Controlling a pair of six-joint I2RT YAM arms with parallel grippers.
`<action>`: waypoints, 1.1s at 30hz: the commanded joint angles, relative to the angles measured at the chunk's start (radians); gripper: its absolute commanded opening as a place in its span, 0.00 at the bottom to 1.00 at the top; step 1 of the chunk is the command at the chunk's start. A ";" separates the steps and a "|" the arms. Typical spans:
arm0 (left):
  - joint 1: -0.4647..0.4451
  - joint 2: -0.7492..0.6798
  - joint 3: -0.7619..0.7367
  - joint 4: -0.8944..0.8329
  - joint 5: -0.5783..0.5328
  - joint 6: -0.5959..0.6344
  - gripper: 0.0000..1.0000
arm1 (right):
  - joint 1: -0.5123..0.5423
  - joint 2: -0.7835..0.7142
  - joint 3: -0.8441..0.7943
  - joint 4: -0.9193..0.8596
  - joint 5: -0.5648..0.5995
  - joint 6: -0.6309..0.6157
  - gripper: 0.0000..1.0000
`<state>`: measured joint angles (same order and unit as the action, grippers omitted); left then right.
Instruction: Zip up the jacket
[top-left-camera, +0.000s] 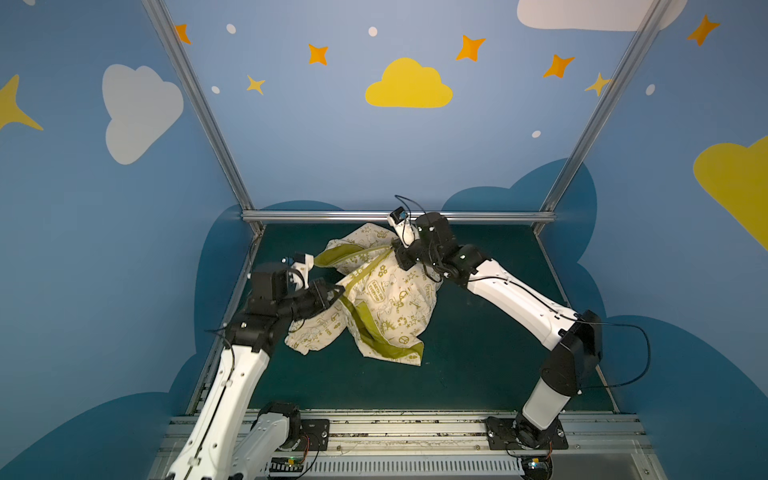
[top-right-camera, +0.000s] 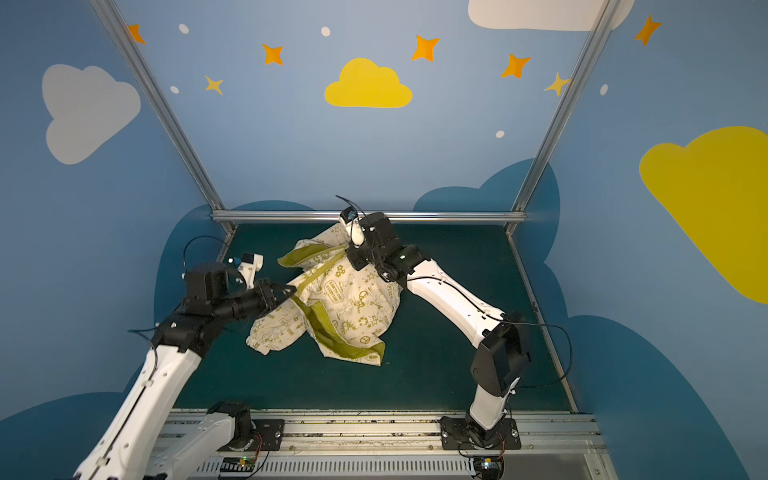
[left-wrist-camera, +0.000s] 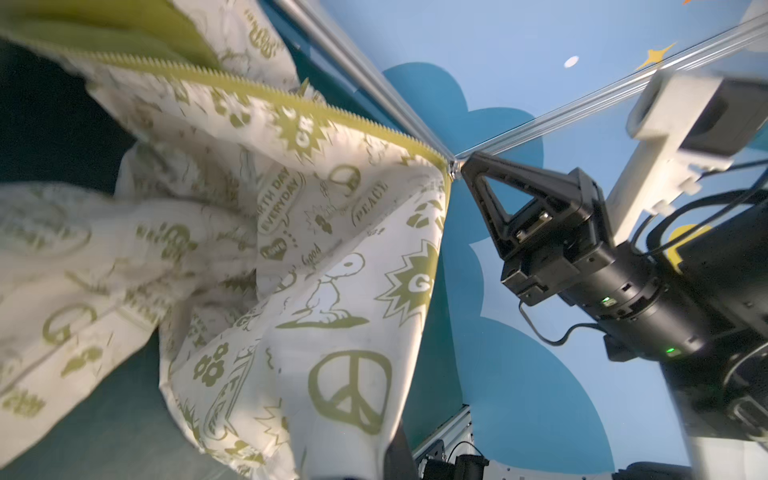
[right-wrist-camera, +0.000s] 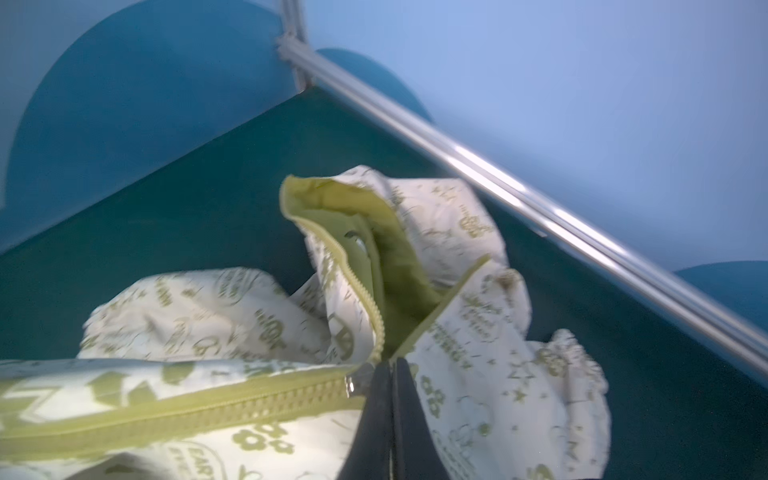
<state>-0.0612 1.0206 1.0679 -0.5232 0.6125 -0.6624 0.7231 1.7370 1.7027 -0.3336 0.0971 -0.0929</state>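
The zipper pull (top-left-camera: 392, 247) in my right gripper is near the back rail, so next I swing the jacket over the open mat (top-left-camera: 480, 313) and pull my grippers apart.
The cream jacket (top-left-camera: 390, 307) with olive prints hangs crumpled between my two grippers, and its lower part rests on the green mat. My left gripper (top-left-camera: 340, 291) is shut on the jacket's lower front edge, at the bottom end of the zipper (top-left-camera: 368, 270). In the left wrist view the cloth (left-wrist-camera: 291, 249) covers its jaws. My right gripper (top-left-camera: 395, 250) is shut on the zipper pull beside the metal slider (right-wrist-camera: 353, 384). The olive zipper band (right-wrist-camera: 166, 411) runs taut and closed from the slider back toward my left gripper. Beyond the slider the teeth (right-wrist-camera: 361, 291) stand apart up to the collar.
A dark green mat (top-left-camera: 478, 353) covers the floor. An aluminium rail (top-left-camera: 332, 216) runs along the back just behind my right gripper, with slanted posts (top-left-camera: 199, 104) at both back corners. Blue painted walls close in on three sides. The arm bases stand on a metal rail (top-left-camera: 395, 428) in front.
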 joint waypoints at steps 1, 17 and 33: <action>0.069 0.104 0.205 -0.071 0.097 0.162 0.04 | -0.092 -0.034 0.097 0.012 0.197 -0.057 0.00; 0.322 0.052 -0.041 -0.267 0.074 0.399 0.04 | -0.149 -0.380 -0.476 0.043 0.035 0.200 0.00; 0.493 0.057 -0.032 -0.212 0.016 0.371 0.04 | -0.206 -0.162 -0.251 0.008 0.166 0.131 0.00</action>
<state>0.4179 1.0485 0.9764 -0.7830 0.6476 -0.2810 0.5751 1.5509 1.3407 -0.3176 0.1513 0.0959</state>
